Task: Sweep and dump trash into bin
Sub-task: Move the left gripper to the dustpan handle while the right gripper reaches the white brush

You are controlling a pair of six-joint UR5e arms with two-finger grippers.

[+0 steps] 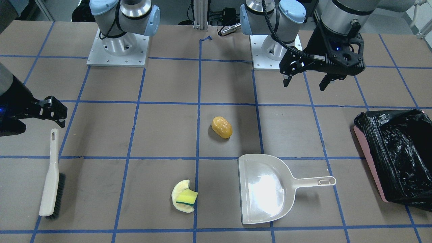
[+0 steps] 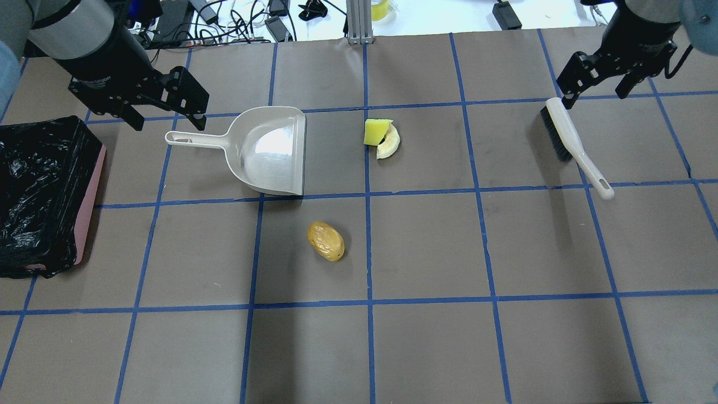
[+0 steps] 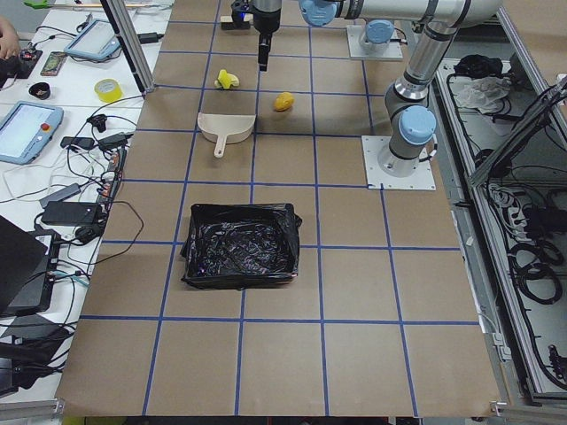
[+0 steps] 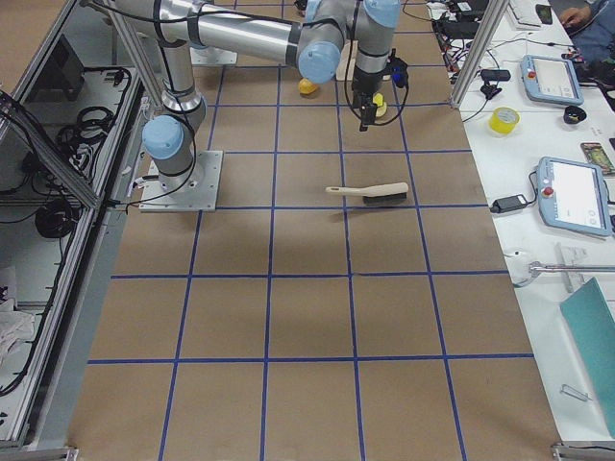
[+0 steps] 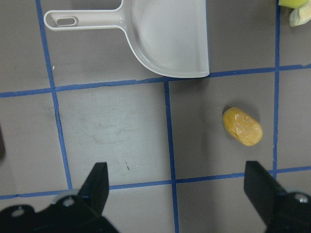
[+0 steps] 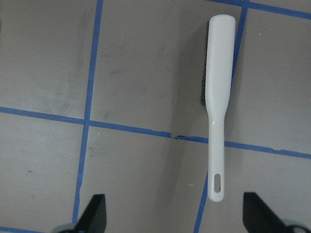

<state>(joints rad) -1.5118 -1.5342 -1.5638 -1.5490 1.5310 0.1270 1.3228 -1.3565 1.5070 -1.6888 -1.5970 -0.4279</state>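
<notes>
My gripper will tip the dustpan, and the golden-brown lump, being rounded, will fall out before the yellow sponge, which is flat-sided.
A golden-brown potato-like lump lies mid-table. A yellow sponge wedge rests against a pale curved peel. The pink bin with its black bag stands at the table's left end. My left gripper is open and empty, hovering above the table by the dustpan's handle. The left wrist view shows the lump on the table below, off to the right. My right gripper is open and empty above the brush's handle end.
A beige dustpan lies flat between bin and sponge, with its handle toward the bin. A beige hand brush lies at the right side. Cables and devices sit beyond the far table edge.
</notes>
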